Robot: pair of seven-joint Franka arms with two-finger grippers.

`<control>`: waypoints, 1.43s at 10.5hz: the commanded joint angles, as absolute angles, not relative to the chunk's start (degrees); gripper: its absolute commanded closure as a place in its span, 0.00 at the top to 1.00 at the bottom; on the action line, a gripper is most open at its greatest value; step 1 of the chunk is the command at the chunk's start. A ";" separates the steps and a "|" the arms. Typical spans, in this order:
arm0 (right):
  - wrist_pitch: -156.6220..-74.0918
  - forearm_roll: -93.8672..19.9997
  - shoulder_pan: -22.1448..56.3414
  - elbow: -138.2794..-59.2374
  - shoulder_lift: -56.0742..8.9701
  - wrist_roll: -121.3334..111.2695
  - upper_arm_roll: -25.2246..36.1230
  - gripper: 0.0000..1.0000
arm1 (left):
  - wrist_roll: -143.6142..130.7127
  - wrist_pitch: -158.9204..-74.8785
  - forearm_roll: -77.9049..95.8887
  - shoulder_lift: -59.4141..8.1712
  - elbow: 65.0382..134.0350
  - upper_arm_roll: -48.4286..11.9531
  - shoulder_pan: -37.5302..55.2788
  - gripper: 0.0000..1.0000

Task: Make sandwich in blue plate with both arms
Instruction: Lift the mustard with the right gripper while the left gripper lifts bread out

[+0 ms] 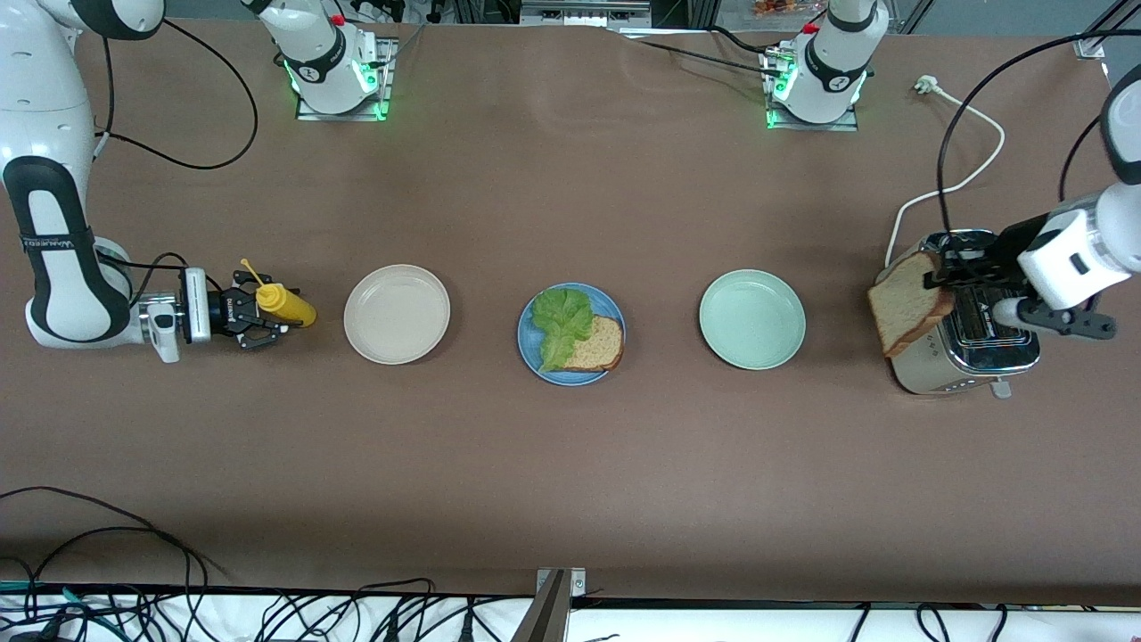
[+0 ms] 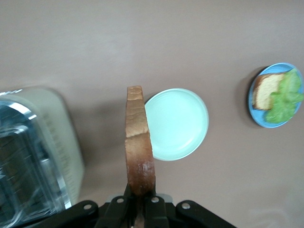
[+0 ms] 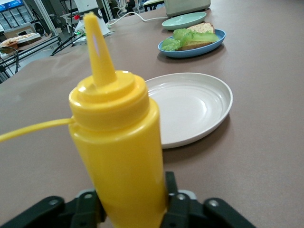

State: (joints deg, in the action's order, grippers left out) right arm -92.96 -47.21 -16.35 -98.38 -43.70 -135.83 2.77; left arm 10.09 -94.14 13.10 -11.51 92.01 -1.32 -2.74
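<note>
The lettuce is plain, so the robot's left gripper should pull the bread slice back to the toaster while the right gripper brings in the yellow squeeze bottle first.
The blue plate lies mid-table with a bread slice on it and a green lettuce leaf partly over that slice. My left gripper is shut on the edge of a second bread slice and holds it on edge over the toaster. In the left wrist view the slice stands out from the gripper, with the blue plate farther off. My right gripper is shut on a yellow squeeze bottle at the right arm's end of the table.
A cream-white plate lies between the bottle and the blue plate. A pale green plate lies between the blue plate and the toaster. The toaster's white cord runs toward the left arm's base.
</note>
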 commanded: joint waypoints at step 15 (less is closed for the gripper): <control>-92.72 -22.77 6.13 -86.67 -33.31 -64.99 1.85 0.08 | 3.43 -108.31 24.85 -19.79 92.46 0.26 9.59 0.00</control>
State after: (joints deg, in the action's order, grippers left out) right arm -93.15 -25.44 2.25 -88.96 -33.68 -73.47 1.87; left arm 1.93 -114.53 33.90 -23.28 92.05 -1.88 10.93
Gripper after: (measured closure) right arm 0.912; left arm 0.903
